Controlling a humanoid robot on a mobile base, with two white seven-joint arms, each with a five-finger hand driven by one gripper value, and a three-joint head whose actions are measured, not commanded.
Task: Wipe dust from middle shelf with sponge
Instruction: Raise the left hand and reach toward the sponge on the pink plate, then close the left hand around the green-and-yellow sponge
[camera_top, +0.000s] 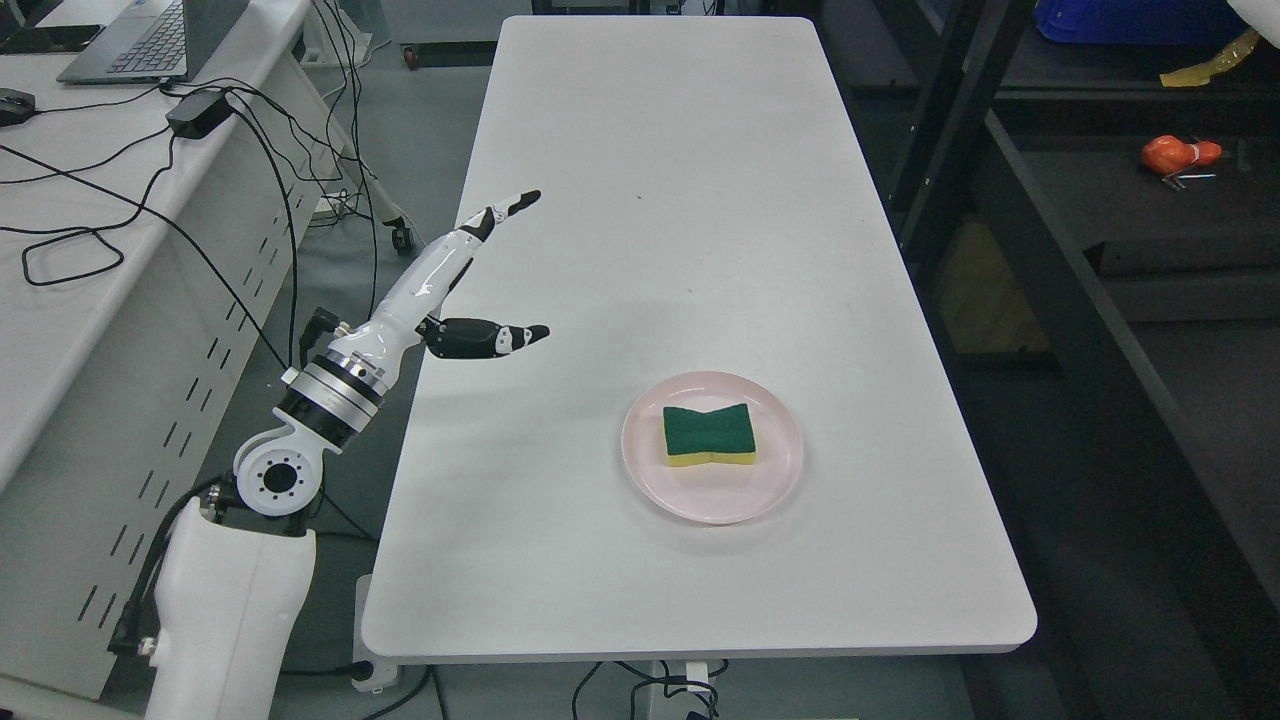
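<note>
The sponge (709, 433) has a thick yellow base (713, 458) beneath its green top, so I expect it to stay straight and barely sag when I lift it by one end.
A sponge (709, 435) with a green scouring top and a yellow base lies flat on a pink plate (650, 480) on the white table (680, 200). My left hand (515, 265) hovers over the table's left edge, well to the left of the plate. Its fingers are stretched out straight and the thumb is spread apart below them, with nothing held. A dark shelf unit (1100, 260) stands along the right side, its boards only partly in view. The right arm does not show.
A desk (90, 260) with a laptop (135, 40), a power brick (198, 112) and loose cables stands at the left. An orange object (1178, 154) lies on the dark shelf board at the right.
</note>
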